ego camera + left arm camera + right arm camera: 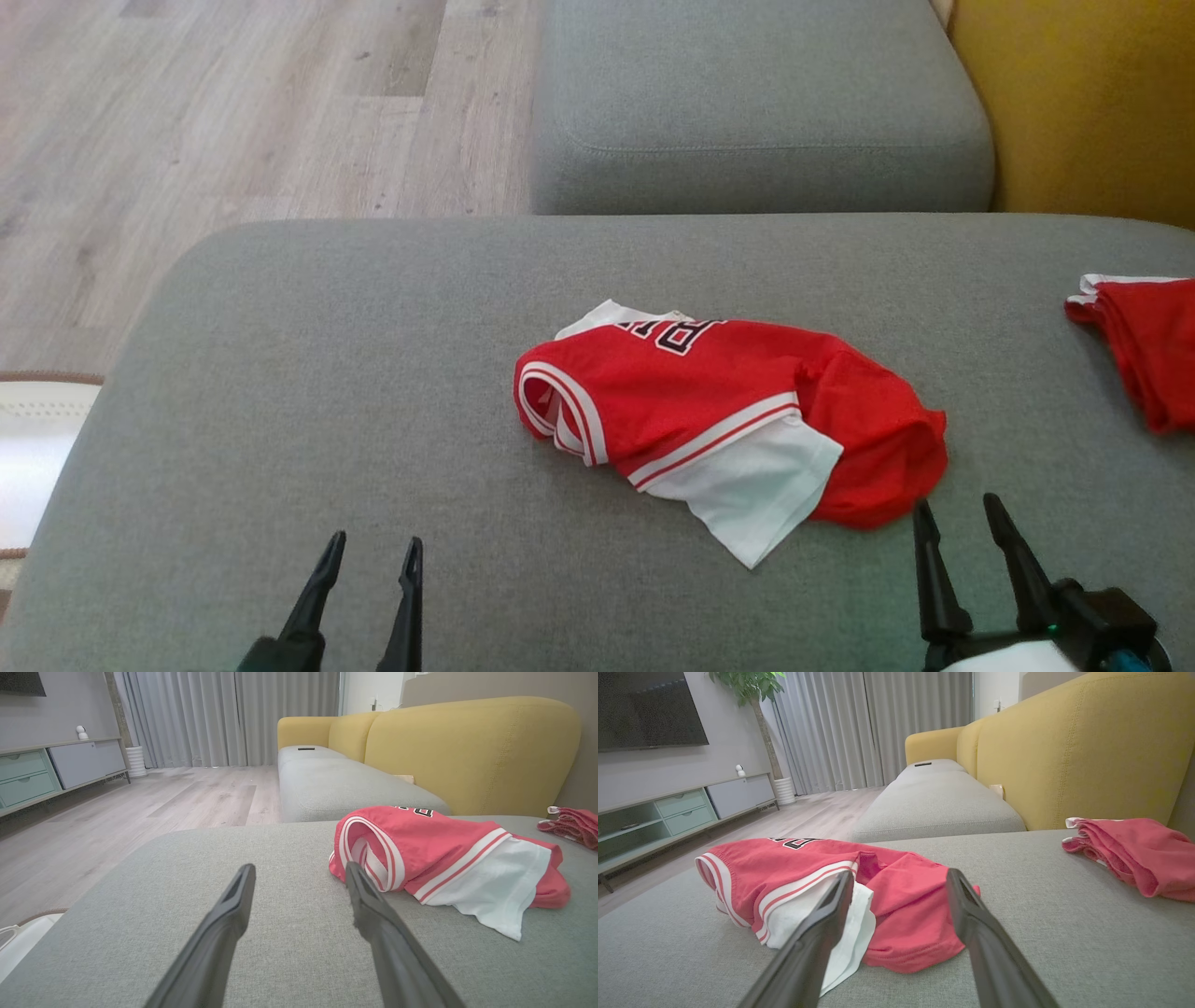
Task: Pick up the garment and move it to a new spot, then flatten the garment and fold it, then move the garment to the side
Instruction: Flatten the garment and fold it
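Observation:
My left gripper will take the black lettering out of view when it turns the red jersey over, because the letters are on the side of the cloth that faces up now.
A crumpled red jersey with white trim and a white panel lies in a heap on the grey cushion, near its middle. The same jersey lies to the right of my left fingers, and the jersey spreads just beyond my right fingertips. My left gripper hovers open near the front edge, left of the garment, holding nothing. My right gripper is open too, just in front of the jersey's right end, not touching it. In the wrist views the left gripper and right gripper are both empty.
A second red garment lies folded at the cushion's far right edge. A yellow sofa back rises behind it, with another grey seat beyond. Wooden floor lies to the left, and a pale container.

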{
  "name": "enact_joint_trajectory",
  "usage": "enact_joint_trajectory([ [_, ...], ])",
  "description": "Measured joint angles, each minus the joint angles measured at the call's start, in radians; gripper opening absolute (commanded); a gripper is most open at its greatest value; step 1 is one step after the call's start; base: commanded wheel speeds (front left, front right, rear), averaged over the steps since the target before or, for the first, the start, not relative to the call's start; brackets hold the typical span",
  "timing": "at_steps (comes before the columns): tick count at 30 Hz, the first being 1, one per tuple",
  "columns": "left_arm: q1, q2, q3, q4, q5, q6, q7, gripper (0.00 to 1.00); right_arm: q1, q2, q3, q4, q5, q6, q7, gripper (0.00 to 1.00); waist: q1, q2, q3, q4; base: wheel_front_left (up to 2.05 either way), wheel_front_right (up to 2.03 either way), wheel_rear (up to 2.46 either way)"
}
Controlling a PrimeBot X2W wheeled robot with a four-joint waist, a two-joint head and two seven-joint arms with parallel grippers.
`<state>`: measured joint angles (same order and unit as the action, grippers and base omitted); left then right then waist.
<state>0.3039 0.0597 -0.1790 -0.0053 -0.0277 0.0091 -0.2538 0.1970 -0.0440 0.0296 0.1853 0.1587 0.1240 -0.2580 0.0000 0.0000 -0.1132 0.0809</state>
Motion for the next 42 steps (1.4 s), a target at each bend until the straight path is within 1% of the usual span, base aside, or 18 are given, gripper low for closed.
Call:
enact_joint_trajectory([
  [9, -0.003, 0.0, -0.02, 0.018, -0.003, 0.004, 0.0, 1.0, -0.003, 0.0, 0.003, -0.007, -0.011, 0.0, 0.0, 1.0, 0.0, 0.0, 0.031, -0.01, 0.0, 0.0, 0.0],
  [13, -0.033, 0.0, -0.072, 0.084, -0.031, -0.027, 0.0, 1.0, -0.009, 0.0, 0.009, -0.018, -0.019, 0.0, 0.0, 1.0, 0.0, 0.0, 0.058, -0.018, 0.0, 0.0, 0.0],
  [16, -0.09, -0.001, -0.11, 0.122, -0.101, -0.05, 0.0, 1.0, -0.028, 0.0, 0.024, -0.028, -0.028, 0.0, 0.0, 1.0, 0.0, 0.0, 0.084, -0.027, 0.0, 0.0, 0.0],
  [18, -0.143, -0.001, -0.15, 0.178, -0.135, -0.075, 0.0, 1.0, -0.047, 0.0, 0.031, -0.036, -0.029, 0.0, 0.0, 1.0, 0.0, 0.0, 0.104, -0.033, 0.0, 0.0, 0.0],
  [20, -0.201, -0.002, -0.208, 0.277, -0.164, -0.099, 0.0, 1.0, -0.068, 0.0, 0.041, -0.037, -0.044, 0.0, 0.0, 1.0, 0.0, 0.0, 0.125, -0.043, 0.0, 0.0, 0.0],
  [23, -0.286, -0.004, -0.29, 0.397, -0.195, -0.114, 0.0, 1.0, -0.105, 0.0, 0.064, -0.037, -0.051, 0.0, 0.0, 1.0, 0.0, 0.0, 0.164, -0.06, 0.0, 0.0, 0.0],
  [31, -0.577, -0.007, -0.411, 0.594, -0.374, -0.125, 0.0, 1.0, -0.221, -0.002, 0.095, -0.046, -0.06, 0.0, 0.0, 1.0, 0.0003, 0.0, 0.284, -0.115, 0.0, 0.0, 0.0],
  [35, -0.648, -0.008, -0.465, 0.678, -0.445, -0.125, 0.0, 1.0, -0.237, -0.003, 0.095, -0.047, -0.063, 0.0, 0.0, 1.0, 0.0003, 0.0, 0.325, -0.151, 0.0, 0.0, 0.0],
  [37, -0.677, -0.009, -0.481, 0.692, -0.463, -0.122, -0.003, 1.0, -0.238, -0.003, 0.095, -0.047, -0.063, 0.0, 0.0, 1.0, 0.0002, 0.0, 0.338, -0.168, 0.0, 0.0, 0.0],
  [40, -0.706, -0.01, -0.483, 0.696, -0.466, -0.105, -0.003, 1.0, -0.239, -0.003, 0.095, -0.047, -0.063, 0.0, 0.0, 1.0, 0.0002, 0.0, 0.347, -0.182, 0.0, 0.0, 0.0],
  [41, -0.716, -0.012, -0.483, 0.699, -0.468, -0.1, -0.003, 0.98, -0.24, -0.003, 0.094, -0.047, -0.063, 0.0, 0.0, 1.0, 0.0002, 0.0, 0.35, -0.188, 0.0, 0.0, 0.0],
  [42, -0.723, -0.012, -0.482, 0.699, -0.468, -0.097, -0.003, 0.69, -0.243, -0.003, 0.094, -0.047, -0.063, 0.0, 0.0, 1.0, 0.0002, 0.0, 0.352, -0.192, 0.0, 0.0, 0.0],
])
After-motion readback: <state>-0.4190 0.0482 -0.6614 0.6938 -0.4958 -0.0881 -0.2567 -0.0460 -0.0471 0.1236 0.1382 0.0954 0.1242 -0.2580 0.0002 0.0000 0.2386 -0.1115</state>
